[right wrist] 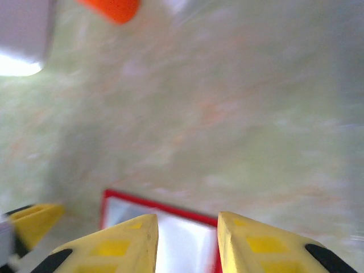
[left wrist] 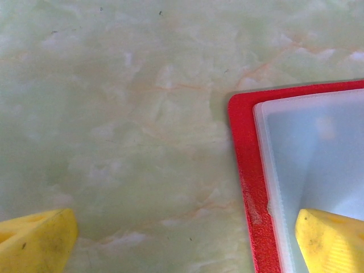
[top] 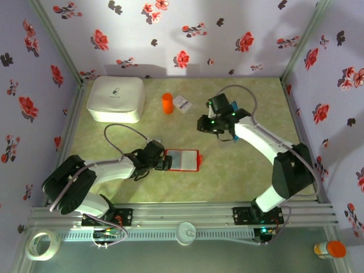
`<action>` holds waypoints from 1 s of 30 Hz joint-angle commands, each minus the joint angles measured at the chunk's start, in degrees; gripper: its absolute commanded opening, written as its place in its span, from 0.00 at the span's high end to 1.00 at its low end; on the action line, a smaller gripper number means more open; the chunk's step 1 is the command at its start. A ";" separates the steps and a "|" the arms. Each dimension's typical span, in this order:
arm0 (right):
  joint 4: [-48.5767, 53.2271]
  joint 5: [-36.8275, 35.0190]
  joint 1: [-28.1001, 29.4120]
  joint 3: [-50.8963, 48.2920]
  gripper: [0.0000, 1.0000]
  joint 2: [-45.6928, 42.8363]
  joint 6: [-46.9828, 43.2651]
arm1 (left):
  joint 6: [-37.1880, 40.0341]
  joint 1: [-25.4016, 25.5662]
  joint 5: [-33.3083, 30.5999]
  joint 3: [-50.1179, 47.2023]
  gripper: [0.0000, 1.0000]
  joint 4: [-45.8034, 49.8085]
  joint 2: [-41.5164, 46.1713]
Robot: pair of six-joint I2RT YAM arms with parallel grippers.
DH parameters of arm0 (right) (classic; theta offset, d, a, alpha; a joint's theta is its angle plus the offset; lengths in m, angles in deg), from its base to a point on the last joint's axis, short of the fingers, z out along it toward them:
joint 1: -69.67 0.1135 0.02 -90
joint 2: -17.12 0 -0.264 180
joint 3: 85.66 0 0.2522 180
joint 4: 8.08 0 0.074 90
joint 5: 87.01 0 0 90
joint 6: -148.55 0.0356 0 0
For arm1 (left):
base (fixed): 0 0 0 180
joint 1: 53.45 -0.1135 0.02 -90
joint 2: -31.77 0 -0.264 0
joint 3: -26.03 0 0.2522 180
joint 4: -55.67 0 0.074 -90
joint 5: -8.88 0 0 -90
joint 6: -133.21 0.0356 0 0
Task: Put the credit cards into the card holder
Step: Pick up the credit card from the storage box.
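The fingers of my right gripper are open and empty and there are still cards in the storage box, so it should keep moving toward the blue cards [top: 234, 106] and close on one.
The card holder [top: 183, 160] lies open on the table, red with a pale inner pocket. My left gripper [top: 166, 161] is at its left edge and wide open. In the left wrist view, the holder's corner [left wrist: 245, 170] lies between the spread fingers of the left gripper [left wrist: 185, 233], and one fingertip [left wrist: 327, 239] is over the pocket. My right gripper [top: 207, 125] hangs above and behind the holder. In the blurred right wrist view its fingers are parted around nothing [right wrist: 187, 222], with the holder [right wrist: 170, 209] below. The credit cards are hidden; a small blue patch [top: 234, 106] by the right wrist is unclear.
A white rounded box [top: 115, 98] stands at the back left. An orange cylinder [top: 166, 103] and a white paper card [top: 182, 102] are behind the holder. Floral walls close in the table on three sides. A tape roll [top: 42, 245] lies off the front left.
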 commanded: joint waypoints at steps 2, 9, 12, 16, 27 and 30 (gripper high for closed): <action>14.83 -15.30 -3.96 4.04 0.66 -0.55 -10.08 | -0.25 0.22 -0.22 -0.15 0.00 2.72 -1.97; 20.54 -25.84 -7.86 7.25 0.66 3.35 -14.64 | -0.42 0.26 -0.34 -0.23 0.00 2.90 -1.77; 21.09 -27.73 -8.79 7.44 0.66 5.37 -15.33 | -0.43 0.28 -0.47 -0.20 0.00 3.07 -1.57; 20.50 -29.56 -9.72 7.26 0.67 6.98 -15.71 | -0.52 0.34 -0.57 -0.40 0.00 3.16 -1.39; 19.00 -24.86 -9.88 8.02 0.73 9.46 -15.55 | -0.69 0.43 -0.54 -0.63 0.00 2.78 -1.70; 18.59 -23.70 -9.87 7.85 0.75 9.84 -15.36 | -0.78 0.43 -0.59 -0.77 0.00 2.77 -1.46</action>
